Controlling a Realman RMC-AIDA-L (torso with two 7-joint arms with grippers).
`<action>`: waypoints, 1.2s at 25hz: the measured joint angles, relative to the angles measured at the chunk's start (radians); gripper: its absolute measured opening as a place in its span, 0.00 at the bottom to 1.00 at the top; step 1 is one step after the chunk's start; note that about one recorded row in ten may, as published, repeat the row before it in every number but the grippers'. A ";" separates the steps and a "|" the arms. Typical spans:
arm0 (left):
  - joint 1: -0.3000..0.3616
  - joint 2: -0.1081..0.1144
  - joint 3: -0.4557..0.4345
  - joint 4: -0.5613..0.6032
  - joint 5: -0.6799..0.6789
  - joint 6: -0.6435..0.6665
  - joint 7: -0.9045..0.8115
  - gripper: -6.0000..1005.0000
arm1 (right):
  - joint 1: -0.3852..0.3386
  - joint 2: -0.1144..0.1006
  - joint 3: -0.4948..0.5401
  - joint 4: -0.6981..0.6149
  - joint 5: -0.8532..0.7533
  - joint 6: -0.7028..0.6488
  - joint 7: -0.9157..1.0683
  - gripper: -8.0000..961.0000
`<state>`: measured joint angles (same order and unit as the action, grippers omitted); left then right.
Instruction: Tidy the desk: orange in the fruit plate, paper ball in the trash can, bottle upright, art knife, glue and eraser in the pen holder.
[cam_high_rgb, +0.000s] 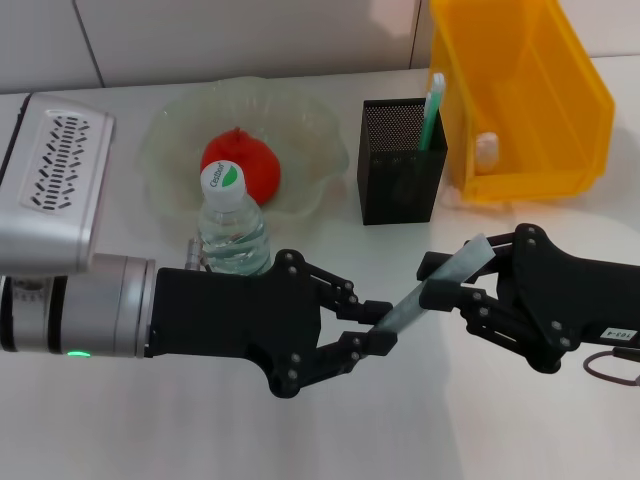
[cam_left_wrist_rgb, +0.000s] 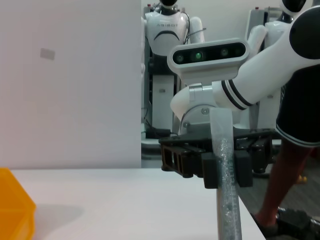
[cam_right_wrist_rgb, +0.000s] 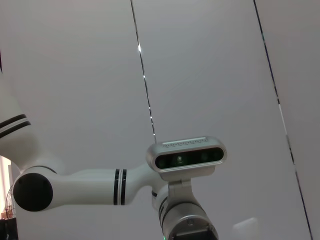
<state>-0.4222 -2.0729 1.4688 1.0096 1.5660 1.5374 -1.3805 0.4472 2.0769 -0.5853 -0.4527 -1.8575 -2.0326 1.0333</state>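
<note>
The glue is pinched by both grippers, so next my left gripper opens and lets go of its lower end before my right gripper takes the glue to the pen holder.
A long grey translucent tube of glue hangs slantwise above the table between my two grippers. My left gripper is shut on its lower end. My right gripper pinches it higher up; the left wrist view shows the glue passing between those black fingers. The orange lies in the clear fruit plate. The bottle stands upright in front of the plate. The black mesh pen holder holds a green-and-white stick. The yellow trash can has a small white thing inside.
The pen holder stands between the fruit plate and the yellow trash can, behind both grippers. White table lies below the grippers. The right wrist view shows my left arm with its camera housing, and wall panels.
</note>
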 joint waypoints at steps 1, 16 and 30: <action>0.000 0.001 -0.001 -0.015 -0.019 0.003 0.017 0.19 | 0.000 0.000 0.000 0.000 0.003 -0.002 -0.006 0.17; -0.004 0.005 0.001 -0.068 -0.038 0.009 0.044 0.51 | -0.017 -0.004 0.013 -0.001 0.089 -0.065 -0.026 0.16; 0.057 0.000 -0.034 -0.149 -0.065 0.017 0.186 0.86 | -0.073 -0.011 0.214 -0.095 0.267 -0.014 -0.064 0.16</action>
<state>-0.3648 -2.0734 1.4350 0.8608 1.5011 1.5546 -1.1949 0.3739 2.0658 -0.3715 -0.5473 -1.5905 -2.0467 0.9695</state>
